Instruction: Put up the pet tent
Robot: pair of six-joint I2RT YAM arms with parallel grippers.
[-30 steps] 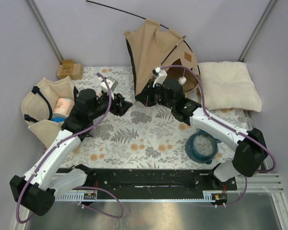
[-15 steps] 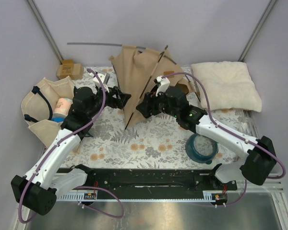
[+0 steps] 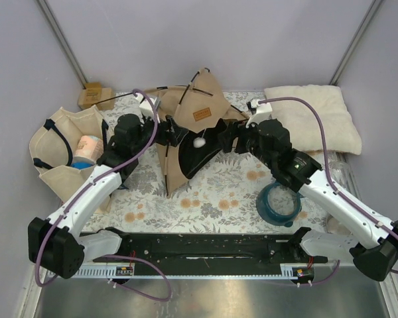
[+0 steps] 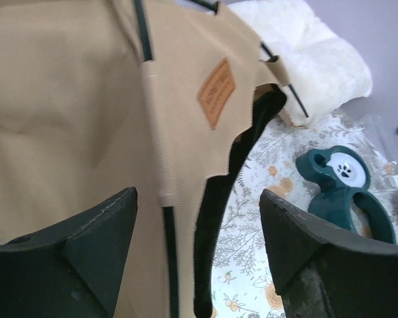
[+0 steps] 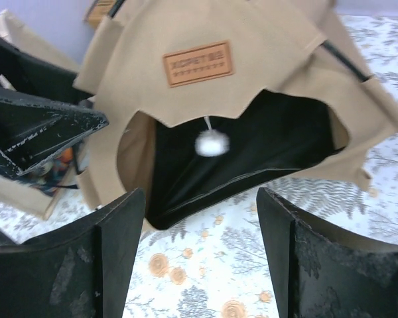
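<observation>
The pet tent leans crooked with its black opening [image 3: 198, 151] slanted, so next my left gripper swings the black-trimmed edge [image 3: 166, 162] around before my right gripper takes a pole.
The pet tent [image 3: 186, 106] leans on the floral mat at mid-table: tan canvas, black lining, thin dark poles. Its brown label [image 3: 200, 114] and white pompom [image 3: 199, 142] face the front. My left gripper [image 3: 167, 136] stands open against the tent's left side. In the left wrist view the tent [image 4: 73, 99] fills the left and middle of the frame, and its black-trimmed edge runs between the spread jaws of the left gripper [image 4: 198, 205]. My right gripper [image 3: 224, 140] is open at the tent's right side. In the right wrist view the pet tent [image 5: 265, 40], label [image 5: 198, 63] and pompom [image 5: 211, 142] lie just beyond the open right gripper [image 5: 200, 199].
A beige tote bag [image 3: 63, 149] with dark straps sits at the left. A cream pillow [image 3: 312, 116] lies at the back right. A teal bowl [image 3: 278, 202] stands front right on the floral mat [image 3: 219, 192]. A small cardboard box [image 3: 93, 95] is at the back left.
The tent has swung from standing at the back to leaning forward between the arms, opening towards the front. Both grippers opened wider, the right from shut, and the right arm moved right.
</observation>
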